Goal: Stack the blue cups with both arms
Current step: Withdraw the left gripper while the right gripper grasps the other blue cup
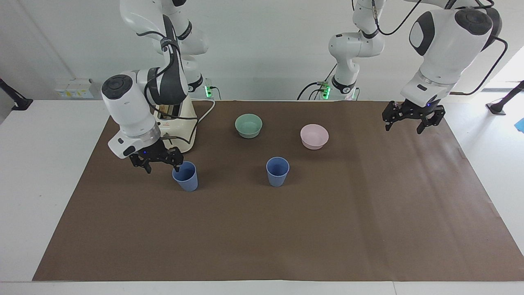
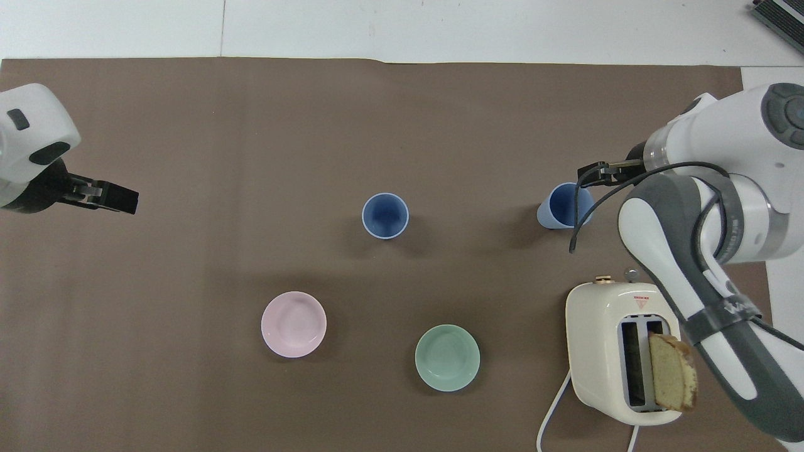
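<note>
The blue cup (image 2: 559, 208) by the toaster is far away from my left gripper, so next my right gripper takes it by its rim and lowers it into the other cup (image 2: 385, 216).
Two blue cups stand upright and apart on the brown mat. One cup (image 1: 185, 177) (image 2: 565, 206) is in front of the toaster, the other (image 1: 277, 171) (image 2: 385, 215) is near the mat's middle. My right gripper (image 1: 161, 168) (image 2: 593, 171) hangs low and open beside the first cup, toward the right arm's end of the table. One fingertip (image 1: 177, 166) is at the cup's rim, and nothing sits between the fingers. My left gripper (image 1: 411, 123) (image 2: 107, 198) is open and empty, raised over the mat's edge at the left arm's end.
A cream toaster (image 1: 186, 123) (image 2: 622, 348) with a bread slice (image 2: 672, 380) in one slot stands nearer the robots than the first cup, partly hidden by the right arm. A mint-green bowl (image 1: 248, 125) (image 2: 447, 358) and a pink bowl (image 1: 314, 136) (image 2: 293, 324) also lie nearer the robots than the cups.
</note>
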### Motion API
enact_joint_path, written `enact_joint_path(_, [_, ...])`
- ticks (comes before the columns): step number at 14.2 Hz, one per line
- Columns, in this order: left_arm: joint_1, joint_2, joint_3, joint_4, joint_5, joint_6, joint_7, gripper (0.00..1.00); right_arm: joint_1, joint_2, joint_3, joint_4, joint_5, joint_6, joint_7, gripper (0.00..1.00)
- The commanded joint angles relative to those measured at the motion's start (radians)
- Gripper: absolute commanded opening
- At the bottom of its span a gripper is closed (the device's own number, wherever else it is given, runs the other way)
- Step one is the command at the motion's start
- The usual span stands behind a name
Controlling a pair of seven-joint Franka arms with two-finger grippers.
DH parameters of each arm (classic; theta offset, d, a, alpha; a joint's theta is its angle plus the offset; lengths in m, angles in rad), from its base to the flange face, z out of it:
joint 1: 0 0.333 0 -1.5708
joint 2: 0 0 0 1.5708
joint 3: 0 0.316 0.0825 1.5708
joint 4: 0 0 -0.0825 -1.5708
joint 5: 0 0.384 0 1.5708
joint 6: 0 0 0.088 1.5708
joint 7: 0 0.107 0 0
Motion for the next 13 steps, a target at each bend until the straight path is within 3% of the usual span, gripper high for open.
enact_joint_path(1, [0.003,-0.005,0.007,0.066,-0.015,-0.087,0.003,1.0,0.005,-0.005,-0.002,-0.019,0.009,0.002,0.002,1.0])
enact_joint_path(6, [0.003,-0.044,0.005,0.117,-0.033,-0.174,-0.001,1.0,0.006,0.001,-0.002,-0.082,0.009,0.016,0.002,1.0])
enact_joint_path(12, [0.003,-0.079,0.021,0.097,-0.041,-0.175,-0.003,1.0,0.023,0.021,-0.002,-0.107,0.009,0.047,-0.003,1.0])
enact_joint_path(13, [0.004,-0.078,0.019,0.106,-0.044,-0.181,-0.003,1.0,0.029,0.024,-0.002,-0.11,0.009,0.053,-0.001,0.75])
